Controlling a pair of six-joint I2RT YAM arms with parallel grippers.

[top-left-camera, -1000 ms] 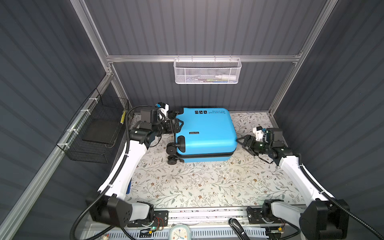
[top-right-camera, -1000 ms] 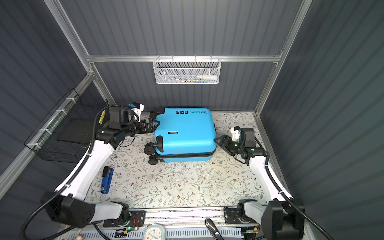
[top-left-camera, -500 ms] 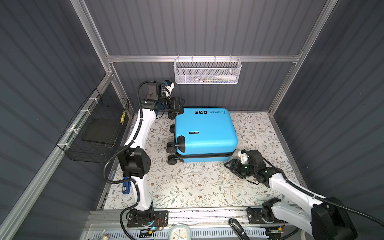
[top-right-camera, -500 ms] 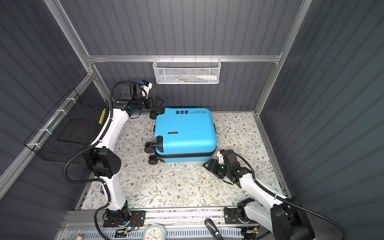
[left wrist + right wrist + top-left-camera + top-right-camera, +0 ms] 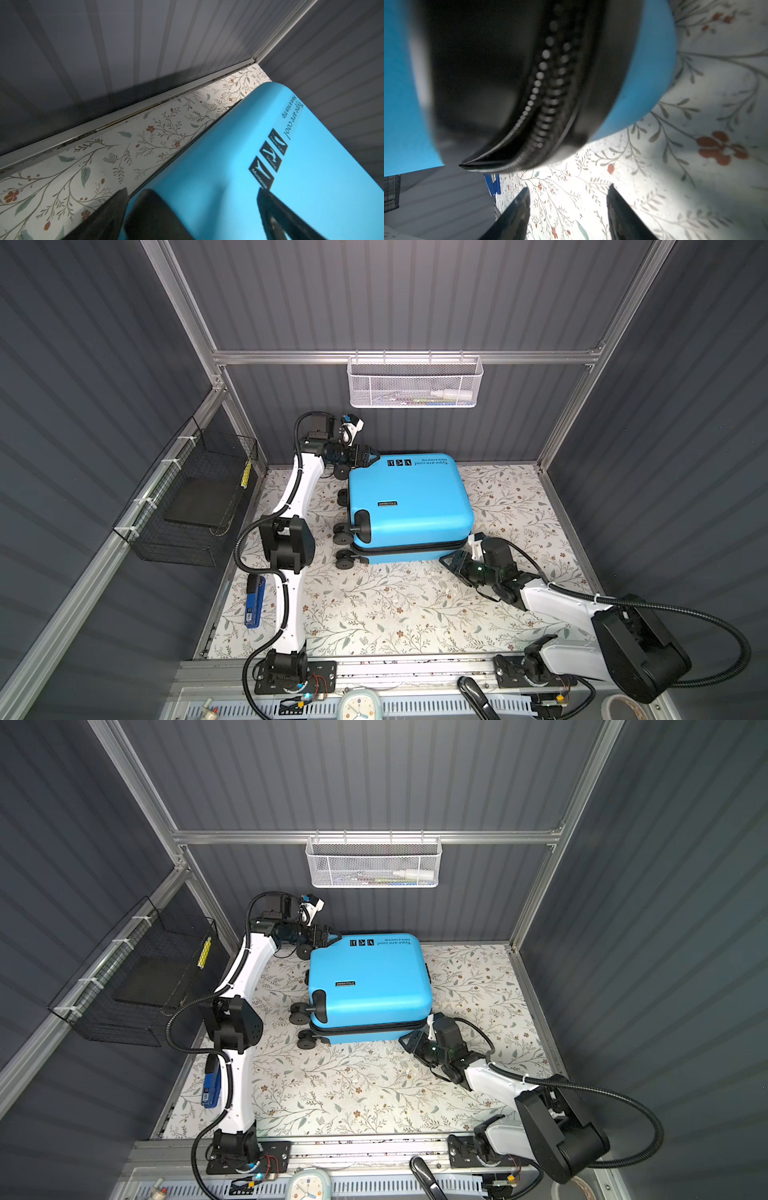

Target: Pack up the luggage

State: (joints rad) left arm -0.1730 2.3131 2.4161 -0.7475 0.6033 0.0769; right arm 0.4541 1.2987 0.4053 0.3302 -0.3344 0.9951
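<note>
My right gripper should push the luggage's near corner (image 5: 462, 545) away while my left gripper turns the wheels to the front, because the luggage's wheels (image 5: 344, 534) face my left gripper's side.
The luggage (image 5: 409, 502) (image 5: 368, 977) is a bright blue hard-shell suitcase with black wheels. It lies flat on the floral mat, its halves together. My left gripper (image 5: 371, 457) (image 5: 332, 936) is open at its back left corner. In the left wrist view that gripper (image 5: 191, 190) straddles the blue shell (image 5: 270, 176) near the black square icons. My right gripper (image 5: 451, 558) (image 5: 409, 1040) sits low at the front right corner. In the right wrist view it (image 5: 569, 187) is open over bare mat, with the blurred black zipper band (image 5: 542, 83) just beyond the tips.
A white mesh basket (image 5: 415, 383) with small items hangs on the back wall. A black wire basket (image 5: 191, 497) hangs on the left wall. A blue object (image 5: 254, 601) lies at the mat's left edge. A clock (image 5: 360, 705) sits by the front rail.
My left gripper moved back from the suitcase's left side to its back left corner. My right gripper swung from the right side to the front right corner, its jaws narrowing a little.
</note>
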